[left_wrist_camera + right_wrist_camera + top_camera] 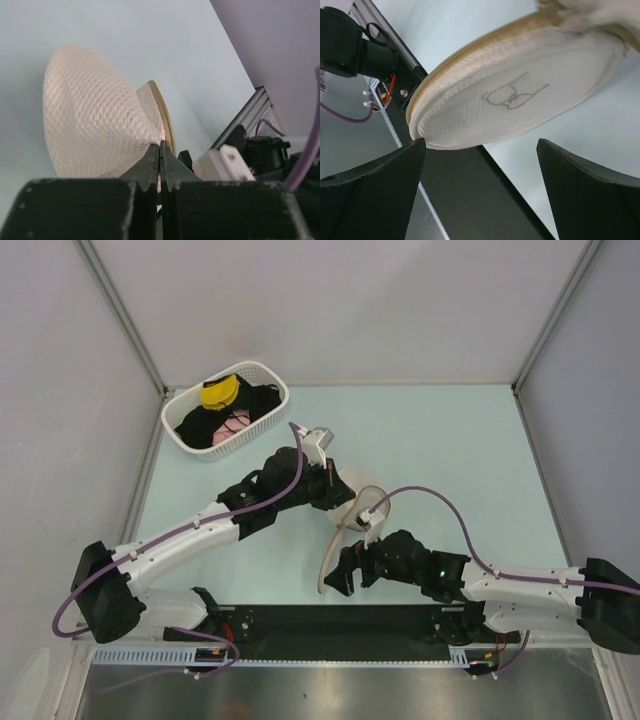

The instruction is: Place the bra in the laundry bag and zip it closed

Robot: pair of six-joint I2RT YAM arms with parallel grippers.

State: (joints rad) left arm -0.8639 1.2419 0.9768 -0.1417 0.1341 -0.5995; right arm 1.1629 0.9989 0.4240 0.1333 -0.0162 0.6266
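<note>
The lifted half with the bra icon [515,92] is kept taut by the laundry bag's rim [336,543], so that half will stay a flat disc as I lower the laundry bag.
The yellow bra [220,392] lies in the white slotted basket [265,375] at the back left, on black and pink garments. The cream mesh laundry bag [347,523] is at the table's middle, open and lifted, its halves spread. My left gripper [343,503] is shut on the bag's mesh by the zipper rim; the left wrist view shows the gripper [161,146] pinching beside a dome half [90,115]. My right gripper [350,575] is open and empty. In the right wrist view it [481,142] sits just under the half with the bra icon [512,95], left fingertip touching the rim.
The black base strip [330,620] runs along the near edge under the right gripper. Grey walls and metal posts enclose the table. Purple cables loop over both arms.
</note>
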